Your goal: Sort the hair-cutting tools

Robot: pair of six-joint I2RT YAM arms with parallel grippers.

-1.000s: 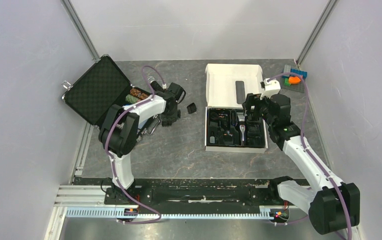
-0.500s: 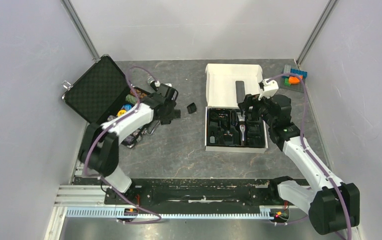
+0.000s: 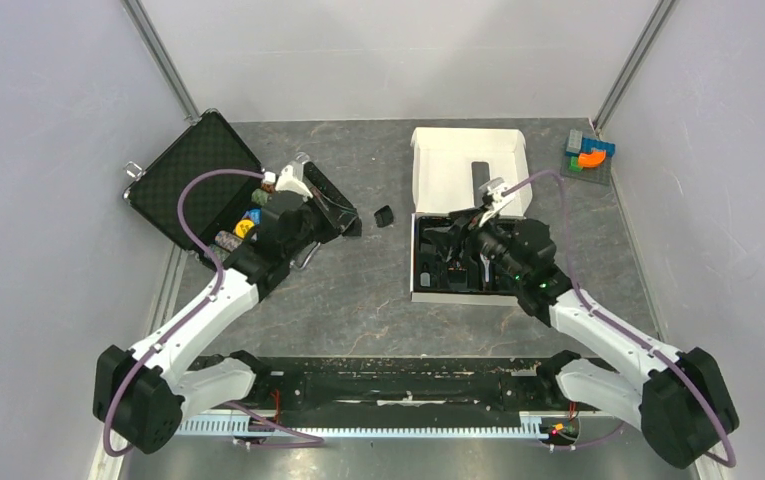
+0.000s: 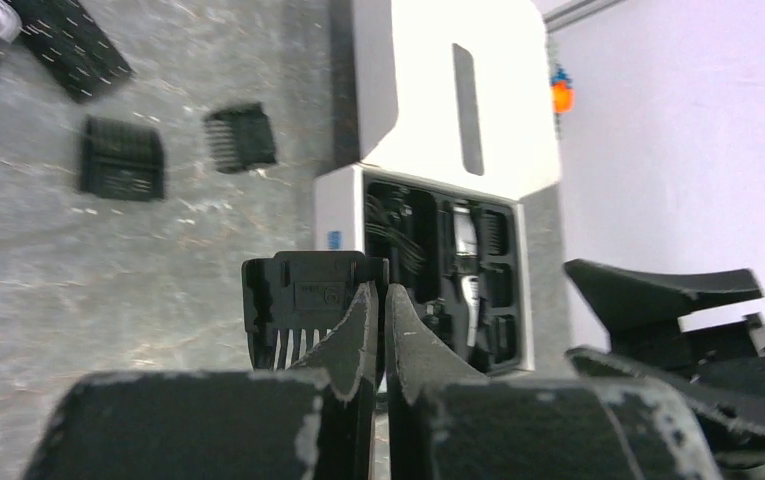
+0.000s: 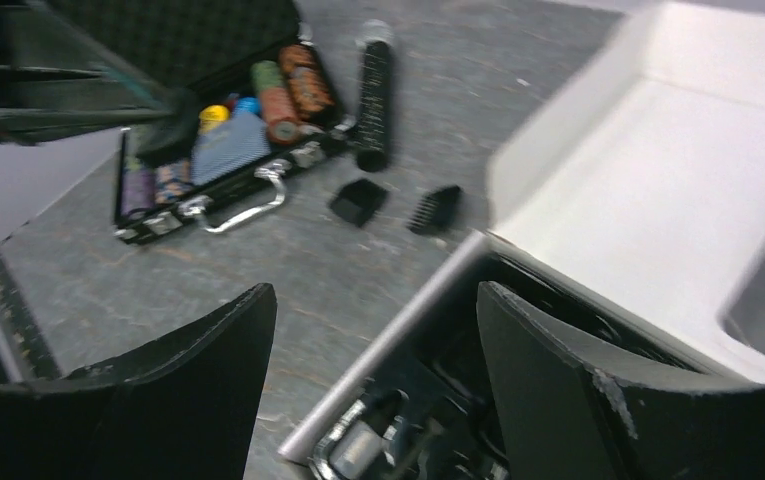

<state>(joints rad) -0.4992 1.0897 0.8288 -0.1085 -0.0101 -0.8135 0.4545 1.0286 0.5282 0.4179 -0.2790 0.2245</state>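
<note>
The black comb is held in my left gripper by its side edge, far from the tray, so I should first pass the comb to my right gripper.
My left gripper is shut on a black comb attachment and holds it above the table. In the top view the left gripper sits beside the poker chip case. Two more black combs lie on the table; they also show in the right wrist view. The silver-and-black clipper lies in the black tray of the white box. My right gripper is open and empty over the box's left edge, and the top view shows the right gripper there too.
An open black case with coloured poker chips stands at the left. A long black microphone lies beside it. The box's white lid lies open behind the tray. Coloured blocks sit at the back right.
My left gripper has risen from the table with the comb in it. My right gripper has moved left across the box and turned to face left.
</note>
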